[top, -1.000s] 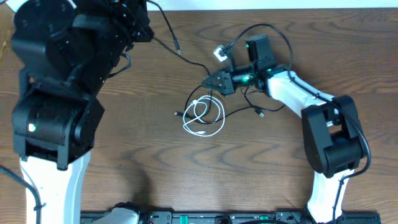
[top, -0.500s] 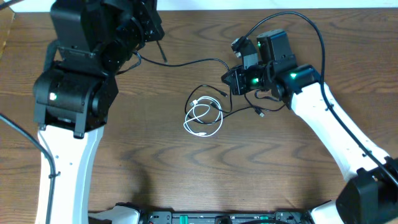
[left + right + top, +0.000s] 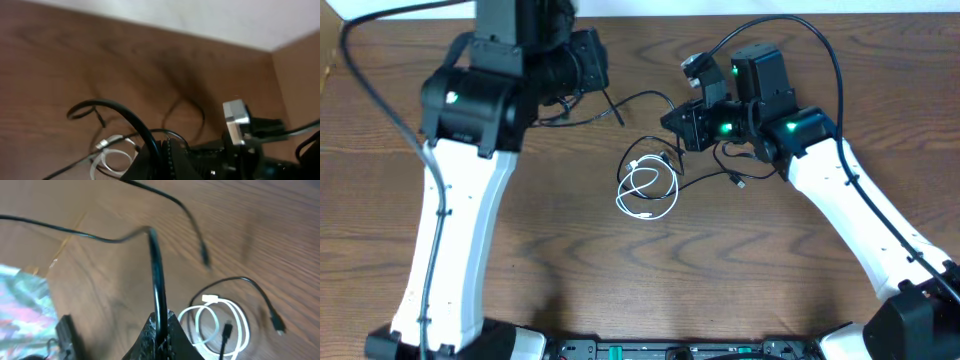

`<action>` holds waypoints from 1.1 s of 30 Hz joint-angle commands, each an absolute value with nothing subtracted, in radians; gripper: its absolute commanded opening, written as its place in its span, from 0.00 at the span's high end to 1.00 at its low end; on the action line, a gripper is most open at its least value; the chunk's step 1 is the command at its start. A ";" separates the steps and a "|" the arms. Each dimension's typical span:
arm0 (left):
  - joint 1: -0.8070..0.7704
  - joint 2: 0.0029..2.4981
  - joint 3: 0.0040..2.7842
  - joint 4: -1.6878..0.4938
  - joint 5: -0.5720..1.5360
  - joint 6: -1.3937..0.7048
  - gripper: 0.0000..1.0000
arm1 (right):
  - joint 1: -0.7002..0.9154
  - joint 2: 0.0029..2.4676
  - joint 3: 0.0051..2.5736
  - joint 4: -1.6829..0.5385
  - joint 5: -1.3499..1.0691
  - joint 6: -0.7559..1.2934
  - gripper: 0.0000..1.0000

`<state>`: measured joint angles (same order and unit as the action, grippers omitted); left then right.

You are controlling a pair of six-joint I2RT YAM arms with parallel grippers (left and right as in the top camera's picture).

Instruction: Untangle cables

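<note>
I should keep lifting with my right gripper until the black cable (image 3: 645, 94) hangs clear, then release, because my left gripper is shut on it above the white cable (image 3: 648, 187).
A thin black cable (image 3: 638, 97) hangs between my two grippers above the table. My left gripper (image 3: 601, 88) is shut on it, and in the left wrist view (image 3: 163, 159) the cable (image 3: 131, 116) arcs up and to the left from the jaws. My right gripper (image 3: 673, 121) is shut on the same cable; the right wrist view (image 3: 160, 336) shows the cable (image 3: 158, 275) rising from the jaws. A white cable (image 3: 646, 190) lies coiled on the table below both grippers and shows in the wrist views (image 3: 216, 322) (image 3: 113, 152). Another black cable (image 3: 715, 178) runs through the coil.
The table is brown wood (image 3: 570, 260). A black plug end (image 3: 740, 183) lies right of the coil. A loose plug end (image 3: 204, 258) dangles in the right wrist view. The right arm's thick black wire (image 3: 790, 30) loops above it.
My left arm has moved down, carrying the black cable. My right gripper has risen and shifted slightly. The white coil has stayed in place.
</note>
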<state>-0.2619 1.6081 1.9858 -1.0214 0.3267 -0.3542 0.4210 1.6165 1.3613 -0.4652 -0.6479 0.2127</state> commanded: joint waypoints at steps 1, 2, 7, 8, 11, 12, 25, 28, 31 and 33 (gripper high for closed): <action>-0.257 1.681 2.000 -1.019 0.519 -0.323 0.92 | 0.398 1.526 1.373 -0.463 -0.784 0.139 0.99; -0.257 1.696 2.000 -1.011 0.558 -0.323 0.93 | 0.386 1.509 1.373 -0.464 -0.802 0.140 0.99; -0.257 1.763 2.000 -0.900 0.851 -0.361 0.92 | 0.320 1.465 1.373 -0.437 -0.943 0.141 0.99; -0.257 1.773 2.000 -0.871 0.884 -0.405 0.93 | 0.305 1.465 1.373 -0.422 -0.990 0.142 0.99; -0.257 1.785 2.000 -0.807 0.917 -0.531 0.93 | 0.260 1.465 1.373 -0.391 -1.069 0.164 0.99; -0.257 1.786 2.000 -0.793 0.917 -0.565 0.93 | 0.243 1.465 1.373 -0.373 -1.097 0.180 0.99; -0.311 1.786 2.000 -0.566 0.902 -1.076 0.92 | 0.211 1.468 1.373 -0.137 -1.085 0.399 0.78; -0.318 1.786 2.000 -0.563 0.870 -1.075 0.92 | 0.211 1.478 1.373 -0.116 -1.080 0.437 0.75; -0.319 1.786 2.000 -0.563 0.833 -1.075 0.92 | 0.212 1.485 1.373 -0.096 -1.081 0.462 0.70; -0.319 1.786 2.000 -0.563 0.818 -1.075 0.92 | 0.217 1.488 1.373 -0.082 -1.080 0.475 0.64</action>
<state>-0.3191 1.7851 1.9858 -0.5713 0.8589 -1.0554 0.2127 1.4742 1.3613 -0.0998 -1.0851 0.4213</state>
